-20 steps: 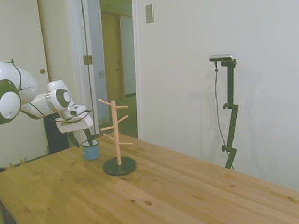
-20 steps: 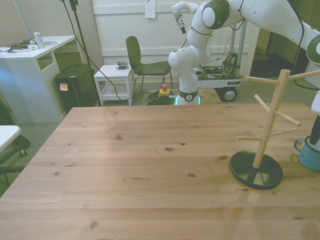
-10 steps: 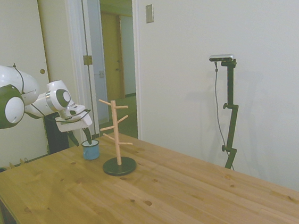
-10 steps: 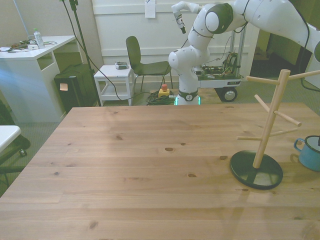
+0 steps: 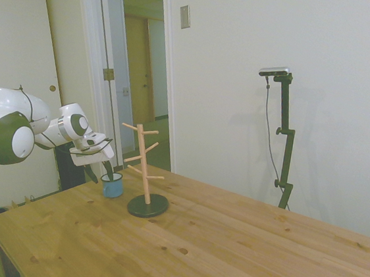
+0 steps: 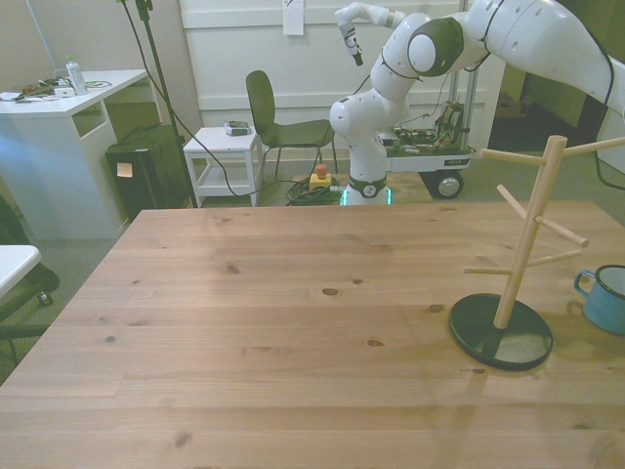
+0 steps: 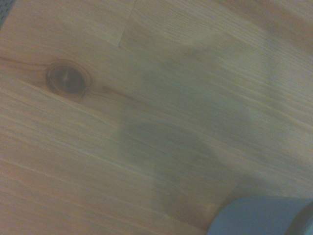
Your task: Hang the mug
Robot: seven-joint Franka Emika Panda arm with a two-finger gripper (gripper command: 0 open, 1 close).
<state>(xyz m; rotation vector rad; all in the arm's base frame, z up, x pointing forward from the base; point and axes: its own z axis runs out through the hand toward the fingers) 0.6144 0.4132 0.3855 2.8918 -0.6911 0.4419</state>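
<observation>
I expect the blue mug (image 5: 112, 186) to tip sideways and hang by its handle when I hang it, because the rack's top peg (image 5: 129, 127) is thin and slants upward.
The blue mug (image 5: 112, 185) stands upright on the table, just left of the wooden peg rack (image 5: 143, 164) in the side view. In the front view the mug (image 6: 606, 298) is cut by the right border, its handle pointing toward the rack (image 6: 524, 244). My gripper (image 5: 100, 171) hovers over the mug's left side, tilted and open, with one dark finger near the rim and the other farther left. It holds nothing. The wrist view shows bare wood with a knot and a blurred edge of the mug (image 7: 259, 216). The gripper is outside the front view.
The rack stands on a round black base (image 6: 501, 332) near the table's corner. The table edge (image 5: 3, 228) lies close below the arm. Behind the table are a chair (image 6: 278, 122), a small white cart (image 6: 225, 156) and a desk (image 6: 59, 137).
The gripper has drawn back a little from the mug, and its finger has left the front view's right border. The arm's elbow shifted. The mug and rack have not moved.
</observation>
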